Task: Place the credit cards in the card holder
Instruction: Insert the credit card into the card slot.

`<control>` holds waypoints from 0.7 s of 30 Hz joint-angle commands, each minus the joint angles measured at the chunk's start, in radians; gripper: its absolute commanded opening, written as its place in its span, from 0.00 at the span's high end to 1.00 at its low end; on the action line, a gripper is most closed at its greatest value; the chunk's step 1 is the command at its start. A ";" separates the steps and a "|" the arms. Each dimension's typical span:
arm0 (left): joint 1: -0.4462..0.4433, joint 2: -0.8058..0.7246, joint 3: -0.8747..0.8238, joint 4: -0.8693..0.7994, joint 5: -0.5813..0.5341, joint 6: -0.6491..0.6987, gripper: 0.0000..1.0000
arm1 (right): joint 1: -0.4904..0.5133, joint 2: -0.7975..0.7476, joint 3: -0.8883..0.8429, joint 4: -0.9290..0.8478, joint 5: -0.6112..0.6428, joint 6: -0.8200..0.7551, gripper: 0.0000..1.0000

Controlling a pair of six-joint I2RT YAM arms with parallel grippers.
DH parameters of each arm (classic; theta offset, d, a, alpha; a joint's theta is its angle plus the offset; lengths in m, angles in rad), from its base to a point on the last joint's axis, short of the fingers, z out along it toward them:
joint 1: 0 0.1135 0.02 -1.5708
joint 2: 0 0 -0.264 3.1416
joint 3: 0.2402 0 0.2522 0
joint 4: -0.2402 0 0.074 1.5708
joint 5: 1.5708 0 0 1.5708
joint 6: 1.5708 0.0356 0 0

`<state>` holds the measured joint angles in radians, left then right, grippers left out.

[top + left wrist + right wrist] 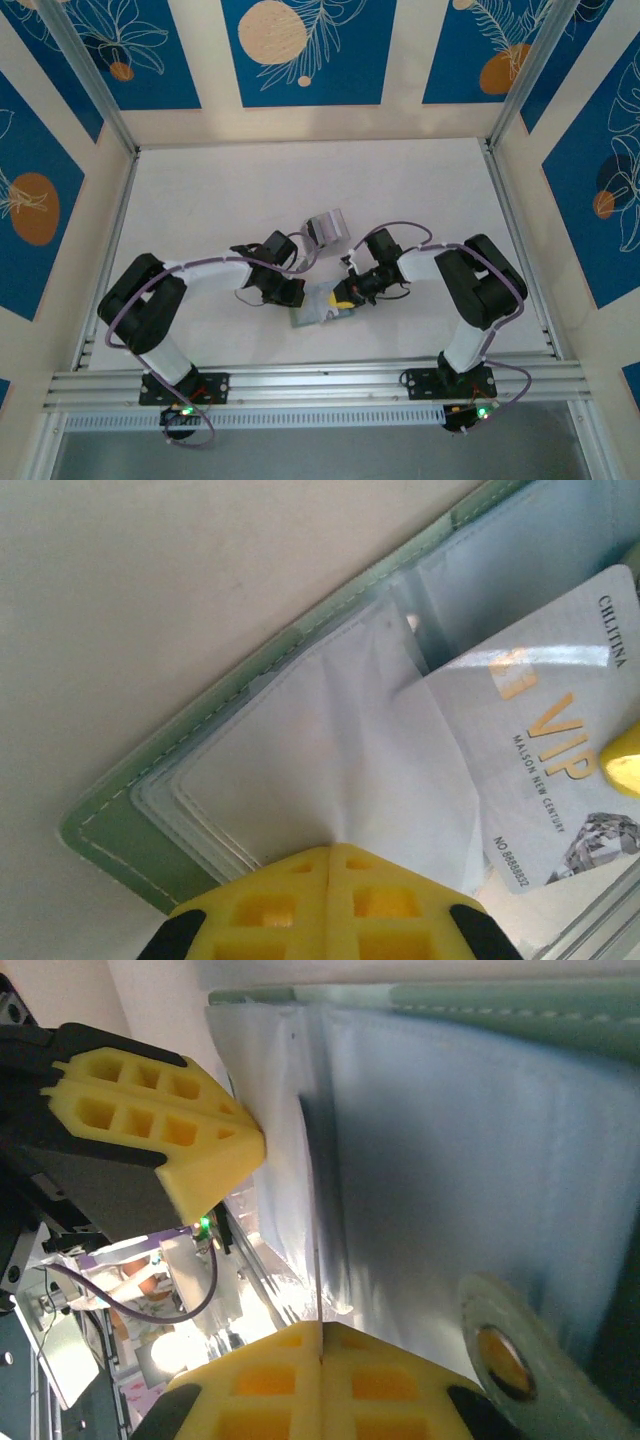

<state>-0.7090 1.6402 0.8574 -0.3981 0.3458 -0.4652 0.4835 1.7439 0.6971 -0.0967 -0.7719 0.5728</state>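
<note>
The credit card's front edge (488, 825) meets the raised sleeve's opening (458, 748), so my right gripper goes on pushing the card in until the VIP print is covered by the sleeve.
The sage-green card holder (312, 316) lies open on the table between both arms, its clear plastic sleeves (300, 750) showing. My left gripper (330, 848) is shut on one sleeve, pinching it up. A pale credit card (545, 765) printed VIP lies slanted with its corner at the sleeve's mouth. My right gripper (320, 1325) is shut on that card, which shows edge-on (318, 1260) between the fingers, and its yellow fingertip (624, 762) touches the card's right side. The holder's green edge (500, 1005) and snap (500, 1356) are visible in the right wrist view, with the left gripper's fingers (170, 1110) close by.
A pale grey-white stack (328, 228) sits just beyond the two grippers. Aluminium frame rails (320, 382) run along the near edge, and upright posts stand at the table's corners. White table surface (300, 180) stretches to the back wall.
</note>
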 commanded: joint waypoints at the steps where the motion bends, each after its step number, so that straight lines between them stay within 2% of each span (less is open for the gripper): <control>1: 0.013 0.050 -0.061 -0.191 -0.182 0.001 1.00 | -0.002 0.018 0.000 0.003 -0.028 -0.002 0.95; 10: 0.013 0.055 -0.064 -0.188 -0.174 0.003 1.00 | -0.004 0.097 0.093 -0.016 -0.048 -0.034 0.95; 21: 0.013 0.055 -0.069 -0.180 -0.165 0.003 1.00 | 0.030 0.107 0.095 0.020 -0.008 0.000 0.95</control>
<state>-0.7090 1.6371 0.8581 -0.4080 0.3351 -0.4648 0.4980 1.8351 0.7860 -0.0898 -0.7933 0.5556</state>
